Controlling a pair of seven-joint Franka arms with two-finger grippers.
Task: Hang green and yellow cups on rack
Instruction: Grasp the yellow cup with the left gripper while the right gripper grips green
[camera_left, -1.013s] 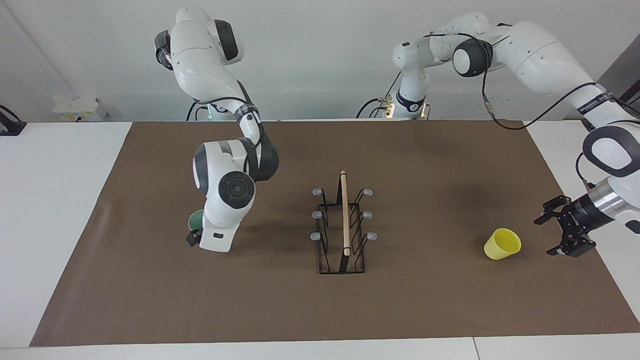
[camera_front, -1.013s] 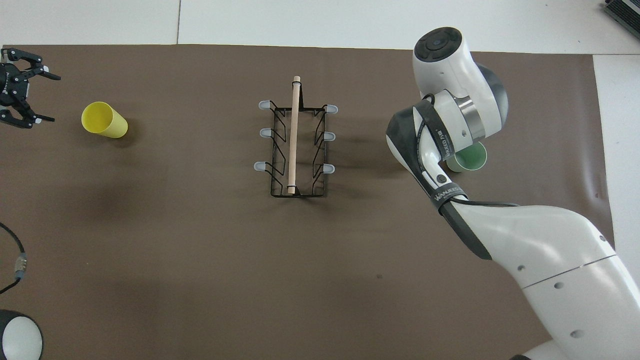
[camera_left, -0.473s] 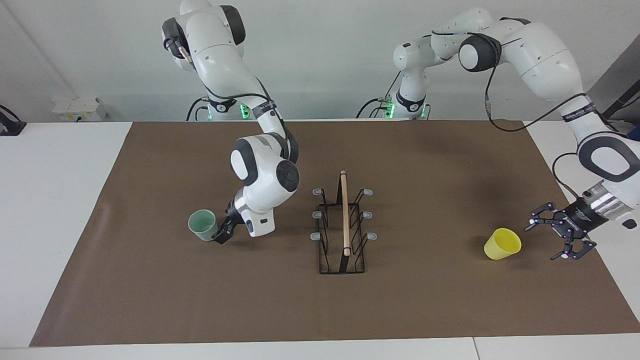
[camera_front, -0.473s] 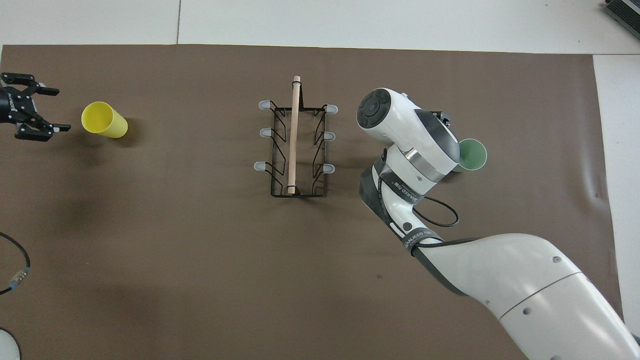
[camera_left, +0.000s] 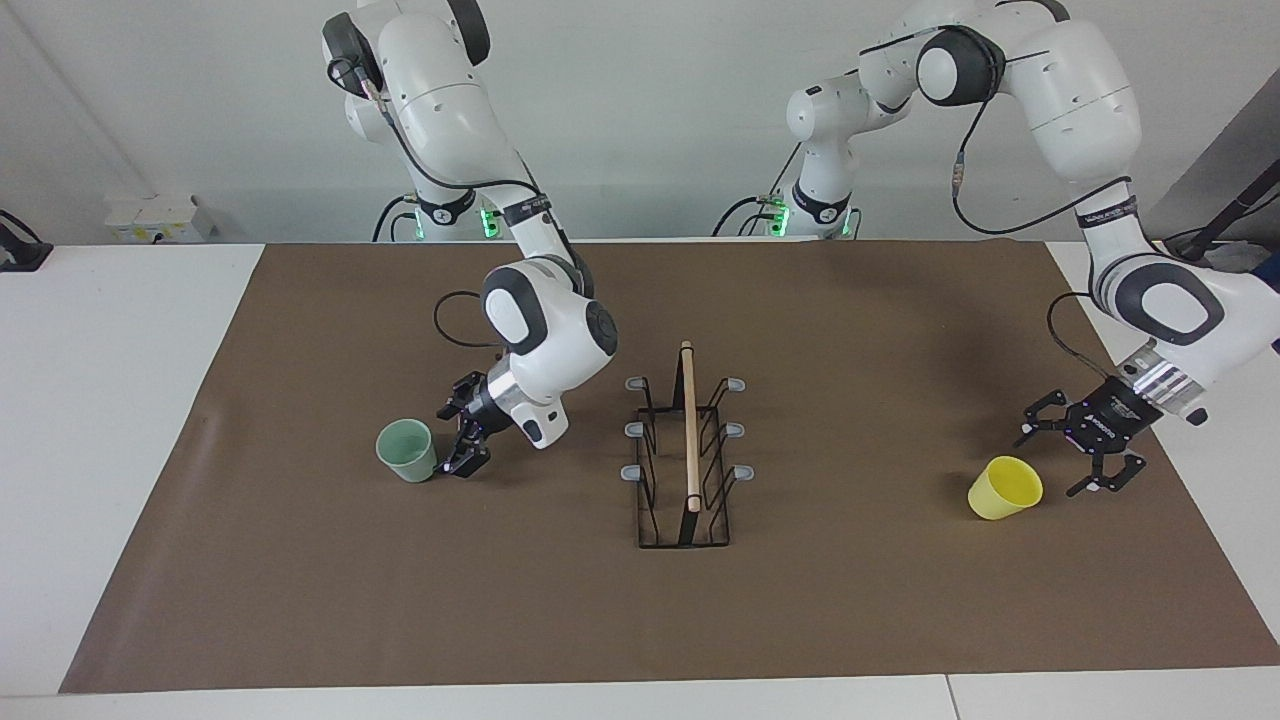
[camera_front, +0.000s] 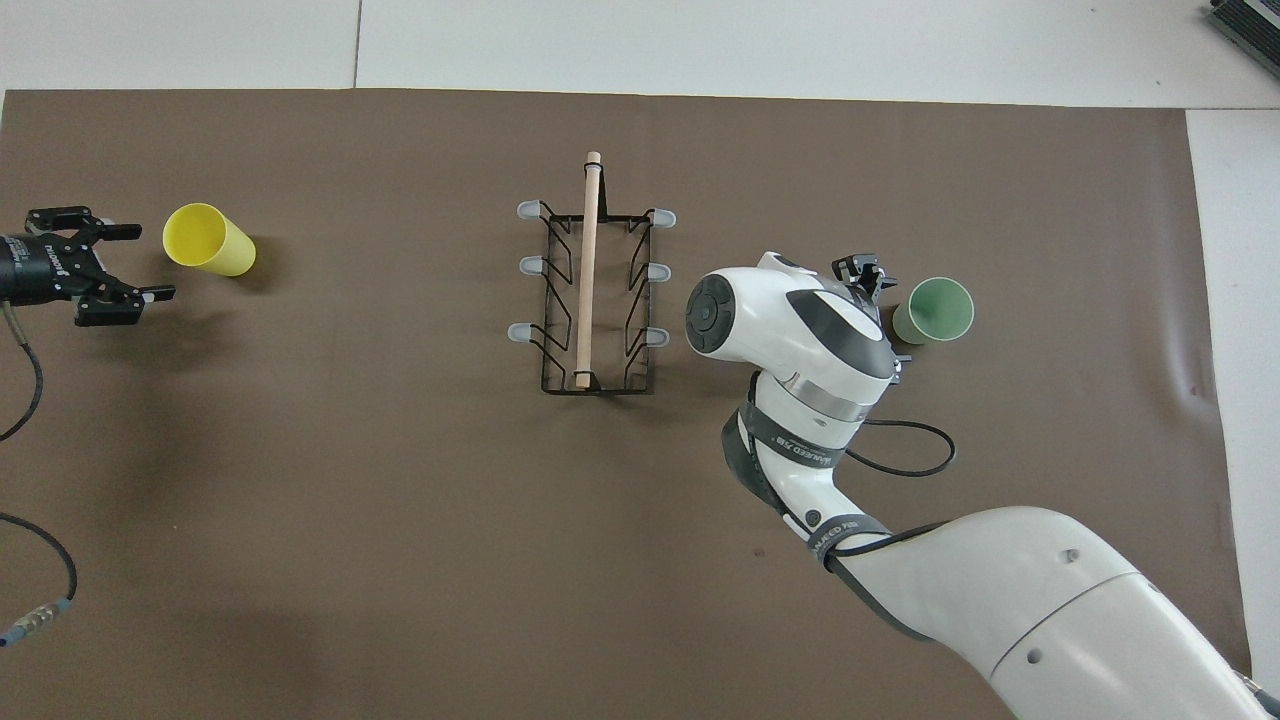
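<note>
My left gripper's open fingers face the upright yellow cup (camera_front: 209, 240) across clear mat. I should keep moving in until they are on both sides of the cup's body (camera_left: 996, 496), then close them.
The pale green cup (camera_left: 405, 451) stands mouth up on the brown mat toward the right arm's end; it also shows in the overhead view (camera_front: 935, 310). My right gripper (camera_left: 455, 440) is open and low beside it, on the rack's side, not holding it; in the overhead view (camera_front: 880, 305) the arm hides part of it. The yellow cup (camera_left: 1004, 487) stands toward the left arm's end and shows in the overhead view too (camera_front: 208, 240). My left gripper (camera_left: 1062, 455) is open and empty just beside it (camera_front: 140, 263). The black wire rack (camera_left: 688, 450) with its wooden rod stands mid-mat, its prongs bare (camera_front: 590, 290).
The brown mat (camera_left: 850, 600) covers most of the white table. The right arm's wrist and gripper (camera_front: 800, 340) hang over the mat between the rack and the green cup. A cable (camera_front: 30, 560) loops over the mat's edge at the left arm's end.
The right arm swung off the green cup toward the rack, and its open gripper now sits beside the cup. The left gripper moved in closer to the yellow cup. Neither cup moved.
</note>
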